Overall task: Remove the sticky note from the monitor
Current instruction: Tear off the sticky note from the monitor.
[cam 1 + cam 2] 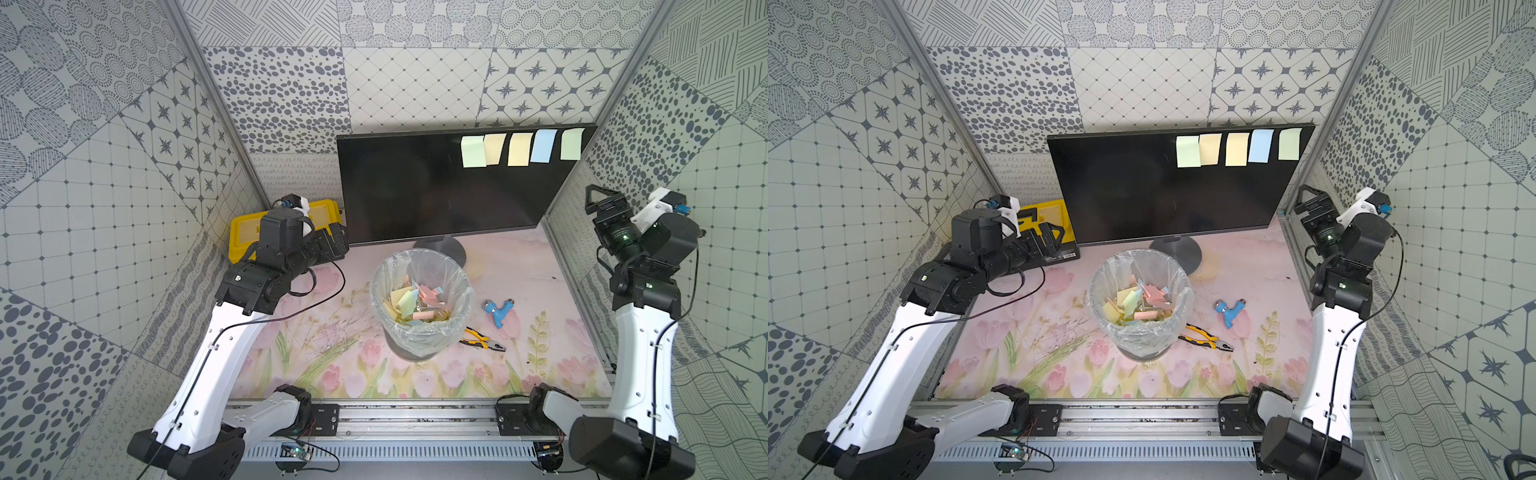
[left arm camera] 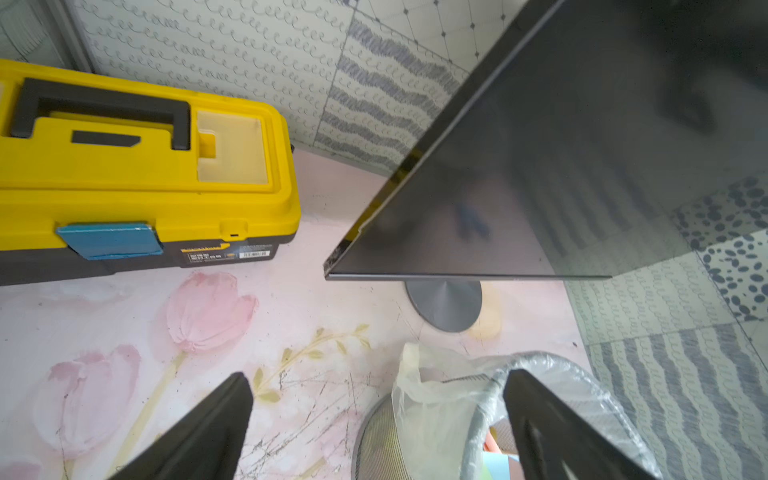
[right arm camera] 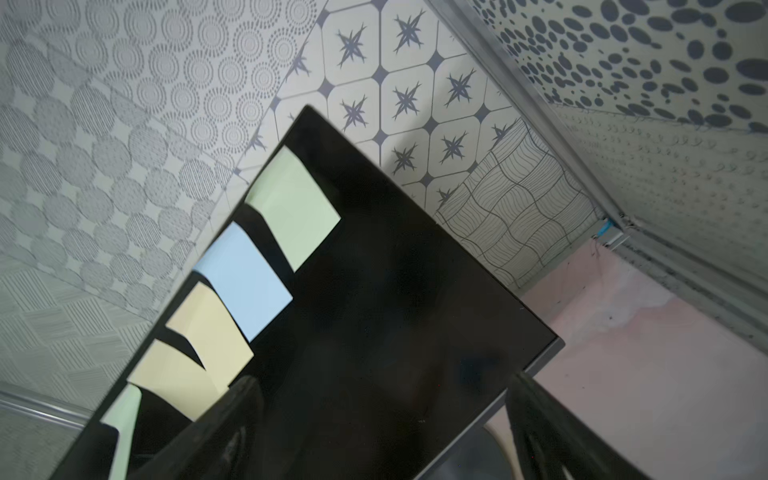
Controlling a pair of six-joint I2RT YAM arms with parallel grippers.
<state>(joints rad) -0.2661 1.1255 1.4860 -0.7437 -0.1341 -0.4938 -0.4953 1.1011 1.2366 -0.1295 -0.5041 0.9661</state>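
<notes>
The robot's right gripper should peel off the end green note (image 1: 570,156) by its lower edge, because the sticky notes (image 1: 519,149) hang at the monitor's end far from the left gripper.
The monitor (image 1: 415,195) stands at the back of the table with its black screen blank. Several sticky notes run along its upper right: green (image 1: 473,151), yellow (image 1: 519,148), blue (image 1: 544,145) and green (image 1: 572,144). My right gripper (image 1: 598,199) is raised beside the monitor's right edge, open and empty. In the right wrist view it (image 3: 384,378) faces the screen below the blue note (image 3: 245,286) and the end green note (image 3: 295,208). My left gripper (image 1: 338,241) hangs open and empty by the monitor's lower left corner (image 2: 332,270), above the bin's rim.
A bin (image 1: 415,345) lined with clear plastic stands mid-table in front of the monitor's round base (image 2: 444,307), with several crumpled notes inside. Pliers (image 1: 482,338) and a blue fitting (image 1: 498,311) lie to its right. A yellow toolbox (image 2: 124,174) sits at the back left.
</notes>
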